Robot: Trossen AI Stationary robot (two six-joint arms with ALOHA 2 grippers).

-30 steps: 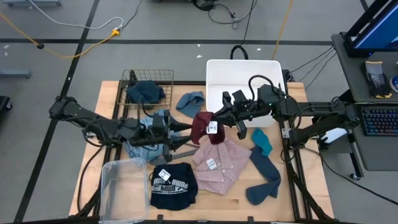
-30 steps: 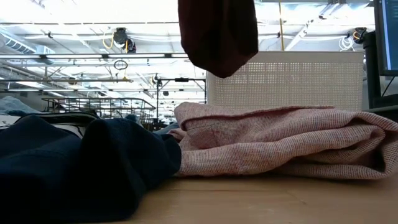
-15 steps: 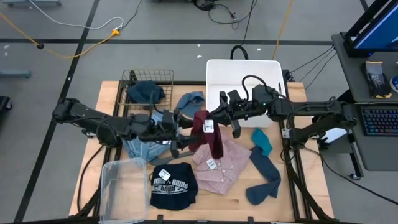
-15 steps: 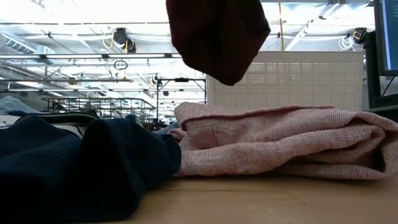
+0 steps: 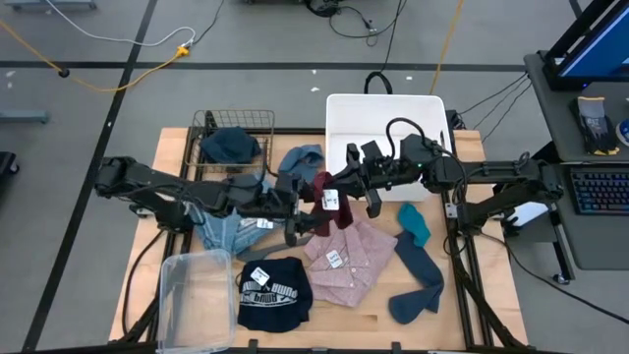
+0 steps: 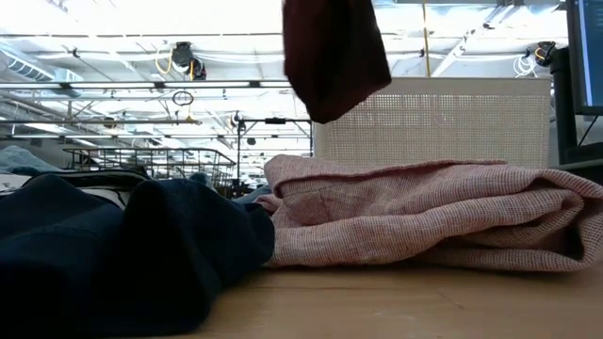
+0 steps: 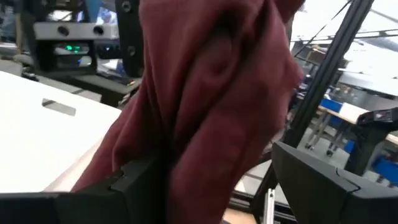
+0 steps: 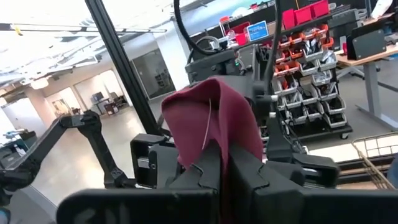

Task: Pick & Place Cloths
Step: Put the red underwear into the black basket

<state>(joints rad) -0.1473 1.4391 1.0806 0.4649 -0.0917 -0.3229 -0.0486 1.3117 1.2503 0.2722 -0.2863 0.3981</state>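
Note:
I expect the maroon cloth (image 5: 322, 202) to sag over my left gripper and stay crumpled when I carry it, because it hangs in slack, bunched folds (image 7: 214, 81).
A maroon cloth (image 5: 329, 205) with a white tag (image 5: 331, 200) hangs in the air over the table's middle, above the pink checked shirt (image 5: 344, 258). My right gripper (image 5: 347, 187) is shut on it, coming from the right. My left gripper (image 5: 300, 206) is open at the cloth's left side. In the left wrist view its two fingers (image 7: 140, 180) stand on either side of the cloth (image 7: 211, 93). I cannot tell whether the cloth brushes one of them. The cloth's lower end (image 6: 334, 66) shows at the top of the low view. My right gripper pinches a bunched fold of the maroon cloth (image 8: 214, 134) between its two fingers (image 8: 249, 174), several layers. The fingers come about level from the table's right side. The cloth hangs below them, slack, and its lower end (image 6: 330, 104) is clear of the pink shirt (image 6: 424, 212).
A white bin (image 5: 383, 108) stands at the back. A wire basket (image 5: 211, 123) at the back left holds a navy cloth (image 5: 231, 146), and a clear box (image 5: 192, 295) stands at the front left. Denim (image 5: 226, 234), black printed (image 5: 273, 292), grey-blue (image 5: 300, 162) and teal (image 5: 418, 261) cloths lie around.
My left gripper has moved toward the table's right edge, up to the hanging maroon cloth, and its open fingers now stand around it. My right gripper has kept its hold nearly in place. The cloth's lower end has swung and now hangs about as low as before.

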